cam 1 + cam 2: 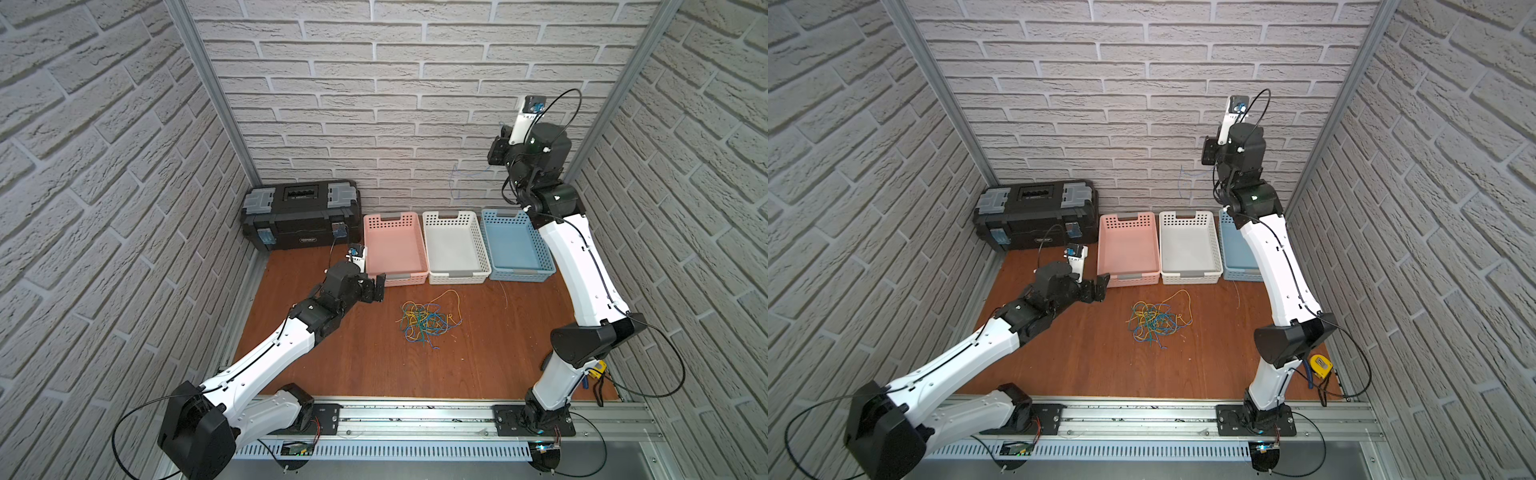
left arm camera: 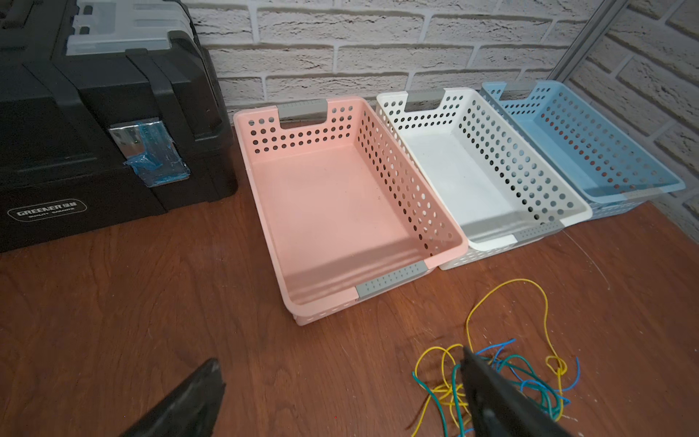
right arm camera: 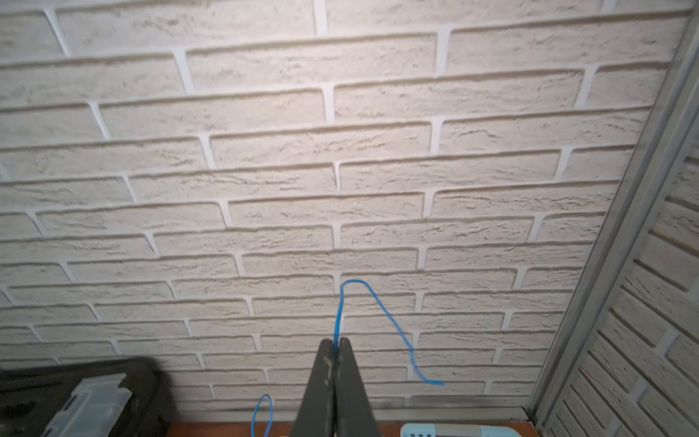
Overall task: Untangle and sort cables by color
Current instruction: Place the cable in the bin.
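My left gripper needs to keep the teal cables (image 1: 412,326) still while my right gripper pulls the yellow loop free, because the yellow cable's loop (image 1: 453,291) goes into the tangle.
A tangle of thin yellow, blue and teal cables (image 1: 428,320) (image 1: 1156,322) lies on the wooden table in front of the baskets. My left gripper (image 1: 376,286) (image 2: 339,359) hovers low to the left of the tangle, open and holding nothing. In the left wrist view one finger hides part of the cables (image 2: 510,378). My right gripper (image 1: 496,151) (image 3: 335,342) is raised high by the back wall, above the white basket. It is shut on one blue cable (image 3: 379,302) (image 1: 454,183), which curls up from the tips and hangs free.
Three baskets stand in a row against the back wall: pink (image 1: 395,218), white (image 1: 451,218) and blue (image 1: 505,216). A black toolbox (image 1: 299,212) sits in the back left corner. A yellow tape measure (image 1: 1318,365) lies by the right arm's base.
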{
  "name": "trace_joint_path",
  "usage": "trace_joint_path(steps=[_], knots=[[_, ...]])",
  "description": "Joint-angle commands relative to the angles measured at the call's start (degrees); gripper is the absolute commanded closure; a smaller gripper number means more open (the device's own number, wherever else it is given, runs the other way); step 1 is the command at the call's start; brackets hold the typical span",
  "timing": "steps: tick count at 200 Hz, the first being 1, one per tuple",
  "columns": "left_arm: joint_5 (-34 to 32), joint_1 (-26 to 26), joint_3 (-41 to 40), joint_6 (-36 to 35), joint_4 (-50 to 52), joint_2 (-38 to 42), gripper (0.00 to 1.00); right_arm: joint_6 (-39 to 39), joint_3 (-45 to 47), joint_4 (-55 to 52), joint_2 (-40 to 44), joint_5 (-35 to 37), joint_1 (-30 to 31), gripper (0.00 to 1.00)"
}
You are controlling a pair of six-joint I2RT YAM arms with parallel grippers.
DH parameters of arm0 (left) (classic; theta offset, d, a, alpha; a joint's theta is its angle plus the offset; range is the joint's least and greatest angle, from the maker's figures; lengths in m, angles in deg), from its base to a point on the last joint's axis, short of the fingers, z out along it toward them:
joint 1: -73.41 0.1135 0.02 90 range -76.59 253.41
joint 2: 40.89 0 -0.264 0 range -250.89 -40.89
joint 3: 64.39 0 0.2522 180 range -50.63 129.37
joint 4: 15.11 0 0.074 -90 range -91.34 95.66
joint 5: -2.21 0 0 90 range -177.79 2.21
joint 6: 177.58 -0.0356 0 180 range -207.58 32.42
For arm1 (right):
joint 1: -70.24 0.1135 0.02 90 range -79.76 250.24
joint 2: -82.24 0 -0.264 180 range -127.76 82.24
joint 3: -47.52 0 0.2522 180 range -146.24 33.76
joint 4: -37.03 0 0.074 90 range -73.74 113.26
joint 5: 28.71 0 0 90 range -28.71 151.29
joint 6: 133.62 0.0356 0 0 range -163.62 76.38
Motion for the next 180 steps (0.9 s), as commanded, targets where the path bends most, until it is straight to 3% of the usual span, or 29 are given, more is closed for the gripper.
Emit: trace_joint_path(steps=[1,41,79,124,162,171,180], knots=[[0.7,0.2,0.5,0.6,0.3,2.1,0.02,0.7,1.5,-4.2,-4.7,0.6,0.2,0.97],[-0.4,0.3,-1.7,0.5,0.4,5.4,0.02,-0.5,12.0,1.4,-2.9,2.8,0.8,0.97],[-0.8,0.3,-2.7,0.5,-0.3,6.2,0.02,-1.5,14.4,0.4,-4.7,2.0,0.9,0.97],[-1.3,0.2,-3.7,1.1,-2.2,4.1,0.02,7.1,32.1,7.1,-5.7,-4.1,1.2,0.97],[-1.5,0.3,-2.8,2.6,-1.1,1.3,0.02,12.1,33.4,4.0,-10.4,-6.7,1.9,0.97],[-1.4,0.3,-2.9,2.6,-1.2,0.8,0.02,12.8,33.2,2.8,-12.4,-6.6,2.0,0.93],[-0.5,0.4,-3.0,2.2,-1.3,0.4,0.02,13.3,32.9,1.3,-13.0,-5.3,2.0,0.78]])
